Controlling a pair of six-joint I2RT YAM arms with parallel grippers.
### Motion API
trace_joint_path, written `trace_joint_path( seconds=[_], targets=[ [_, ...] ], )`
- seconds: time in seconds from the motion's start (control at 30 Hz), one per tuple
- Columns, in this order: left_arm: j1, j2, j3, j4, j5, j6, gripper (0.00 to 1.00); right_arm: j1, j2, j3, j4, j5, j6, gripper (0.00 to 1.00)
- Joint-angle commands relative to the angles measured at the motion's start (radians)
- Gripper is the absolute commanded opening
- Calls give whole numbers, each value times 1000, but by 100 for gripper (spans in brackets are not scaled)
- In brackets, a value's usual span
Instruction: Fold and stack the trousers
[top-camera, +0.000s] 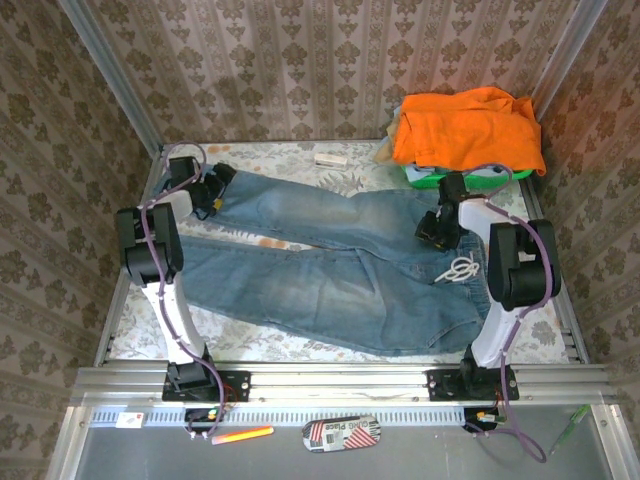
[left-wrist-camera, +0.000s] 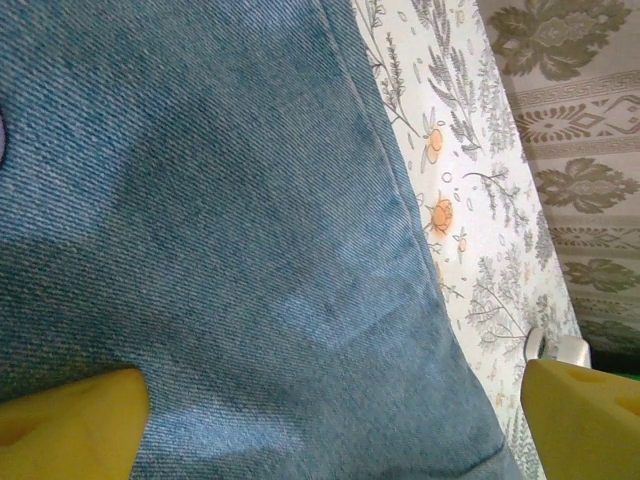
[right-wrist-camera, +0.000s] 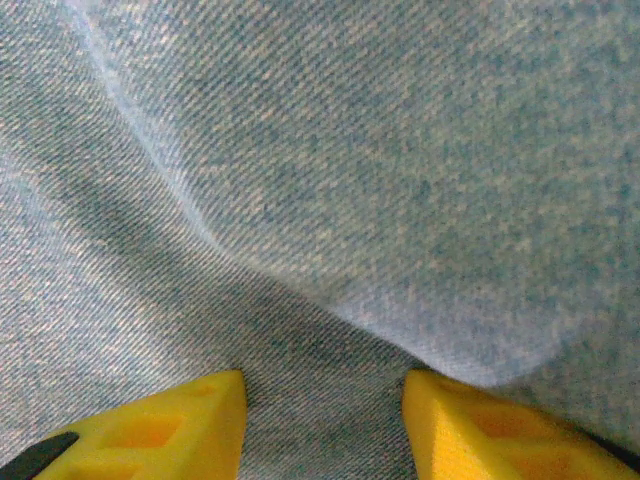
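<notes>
Next, my left gripper moves from the far leg to the near leg (top-camera: 272, 284) and straightens the trousers before folding, as the trousers' near edge (top-camera: 300, 334) slants toward the front.
The trousers (top-camera: 330, 270) lie spread flat across the table, waist to the right and both legs running left. My left gripper (top-camera: 212, 193) hovers at the end of the far leg. In the left wrist view its yellow fingers stand wide apart, open (left-wrist-camera: 330, 430), over the denim (left-wrist-camera: 200, 200) near the leg's edge. My right gripper (top-camera: 432, 232) is down on the seat area below the waist. In the right wrist view it is half closed (right-wrist-camera: 325, 425), its yellow fingertips pressed on the denim (right-wrist-camera: 350, 150), with a raised fold against the right finger.
A bright orange garment (top-camera: 465, 125) is piled on a green container (top-camera: 470, 175) at the back right. A small white object (top-camera: 328, 158) lies at the back edge. A white looped cord (top-camera: 457, 270) rests on the waist. Patterned walls enclose the floral tablecloth (top-camera: 300, 345).
</notes>
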Motion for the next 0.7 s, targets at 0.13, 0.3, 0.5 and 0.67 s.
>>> trace_joint_path(
  seconds=[0.13, 0.3, 0.5, 0.67],
  targets=[
    [-29, -224, -111, -129, 6, 66, 99, -22, -61, 77, -105, 111, -33, 49],
    [-230, -477, -203, -324, -159, 221, 100, 91, -294, 54, -176, 145, -32, 52],
    [-619, -656, -491, -307, -266, 193, 100, 346, -564, -241, -154, 109, 97, 53],
    [-739, -680, -699, -178, -287, 119, 100, 418, -687, -444, -129, 70, 187, 53]
  ],
)
